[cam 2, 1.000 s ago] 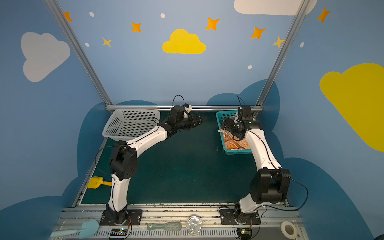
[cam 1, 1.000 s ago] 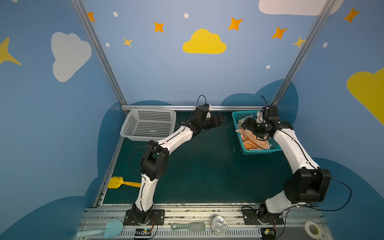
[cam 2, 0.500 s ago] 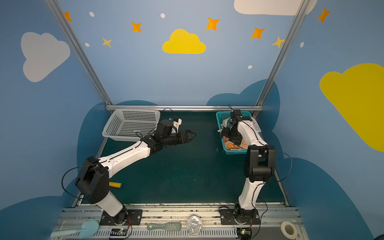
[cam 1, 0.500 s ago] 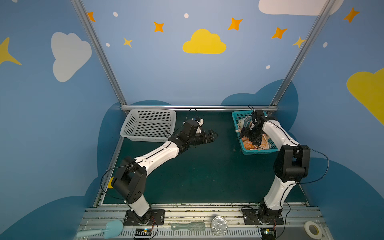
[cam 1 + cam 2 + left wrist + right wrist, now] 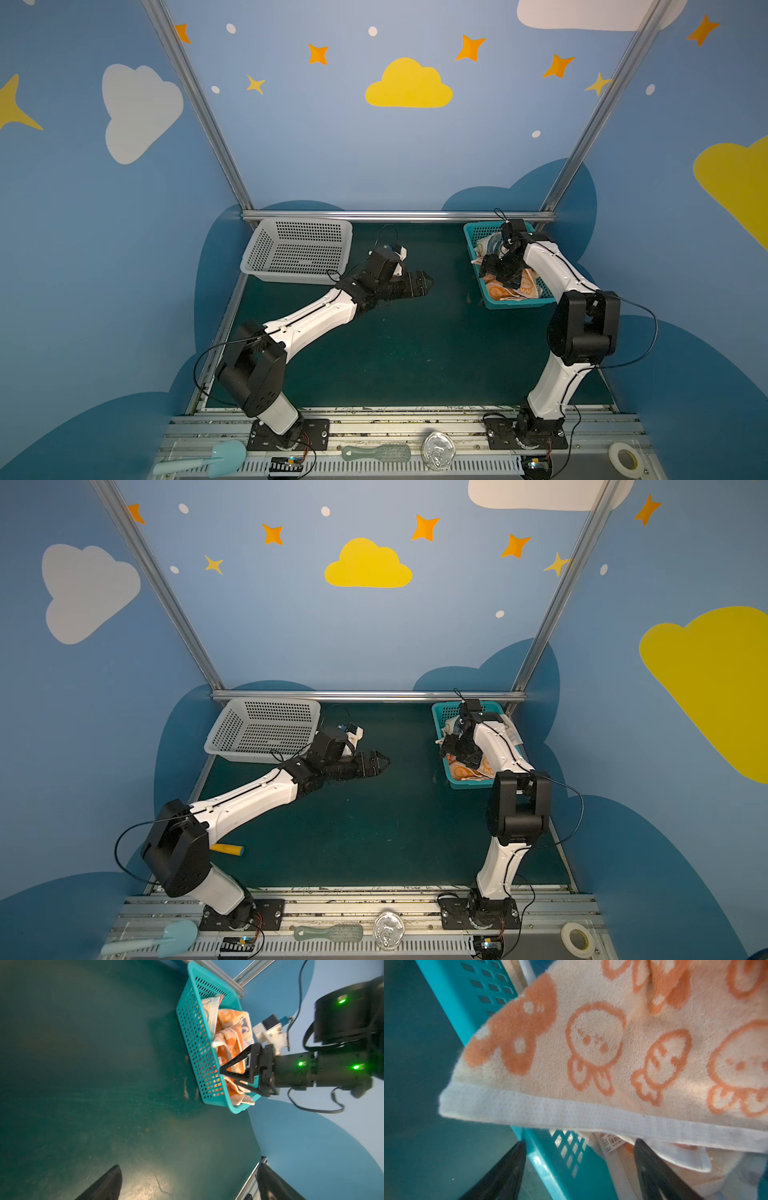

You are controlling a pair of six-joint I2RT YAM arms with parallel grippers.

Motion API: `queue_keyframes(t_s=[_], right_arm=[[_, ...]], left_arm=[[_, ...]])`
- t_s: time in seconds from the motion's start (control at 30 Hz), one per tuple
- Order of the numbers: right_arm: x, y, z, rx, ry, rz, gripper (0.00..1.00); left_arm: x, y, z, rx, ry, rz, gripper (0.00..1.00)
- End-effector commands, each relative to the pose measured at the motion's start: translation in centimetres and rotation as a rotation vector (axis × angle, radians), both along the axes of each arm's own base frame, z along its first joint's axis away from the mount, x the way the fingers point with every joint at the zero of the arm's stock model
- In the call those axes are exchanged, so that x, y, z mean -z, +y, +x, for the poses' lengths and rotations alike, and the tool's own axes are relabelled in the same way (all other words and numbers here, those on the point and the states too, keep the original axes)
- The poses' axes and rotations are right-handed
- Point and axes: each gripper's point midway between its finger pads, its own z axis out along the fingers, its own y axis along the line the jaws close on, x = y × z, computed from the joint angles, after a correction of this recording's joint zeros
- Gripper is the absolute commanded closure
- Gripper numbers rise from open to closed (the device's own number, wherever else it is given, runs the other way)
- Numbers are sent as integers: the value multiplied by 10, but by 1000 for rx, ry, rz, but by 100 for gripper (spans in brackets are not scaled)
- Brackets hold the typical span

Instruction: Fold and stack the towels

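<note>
Next, my left gripper moves back toward the white basket (image 5: 302, 246) before my right gripper brings the towel, because my left gripper is hovering over the green mat (image 5: 408, 310) where the towel must land.
The towels (image 5: 513, 287) (image 5: 467, 771) lie crumpled in the teal basket (image 5: 515, 304) (image 5: 469, 785) at the back right; they are orange-cream bunny cloths, with a blue-lettered one behind them (image 5: 245, 1022). My right gripper (image 5: 487, 267) (image 5: 446, 746) (image 5: 221, 1070) is low over the basket's left side, open. Its jaws (image 5: 579, 1142) straddle the basket wall (image 5: 550, 1167), one finger outside and one inside beneath the hem of the top towel (image 5: 591, 1043). My left gripper (image 5: 428, 282) (image 5: 384, 762) (image 5: 188, 1167) hovers open and empty over the green mat, left of the basket.
An empty white perforated basket (image 5: 297, 253) (image 5: 266, 729) sits at the back left. A yellow-handled tool (image 5: 226, 849) lies by the left arm's base. A blue scoop (image 5: 208, 459), a brush (image 5: 376, 452) and a tape roll (image 5: 623, 457) rest on the front rail.
My left gripper has drawn back from the rear rail toward the mat's middle. My right arm has swung its elbow down and toward the back and dipped the gripper into the teal basket, jaws narrowing a little.
</note>
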Motion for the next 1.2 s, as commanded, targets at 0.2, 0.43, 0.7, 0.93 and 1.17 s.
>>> queue_keyframes(t_s=[0.2, 0.43, 0.7, 0.93, 1.17], right_arm=[[-23, -25, -13, -23, -27, -142, 22], [-10, -21, -13, -134, 18, -206, 24], [-2, -25, 6, -199, 14, -283, 34], [16, -25, 19, -220, 48, -297, 59], [-11, -24, 24, -183, 10, -294, 99]], left_arm=[[-19, -1, -4, 30, -41, 2, 0], [-27, -6, 1, 68, -54, 7, 0], [-29, 1, 7, 92, -18, -17, 0], [-28, 12, 10, 90, -2, -19, 0], [-31, 27, 15, 62, -6, -34, 0]])
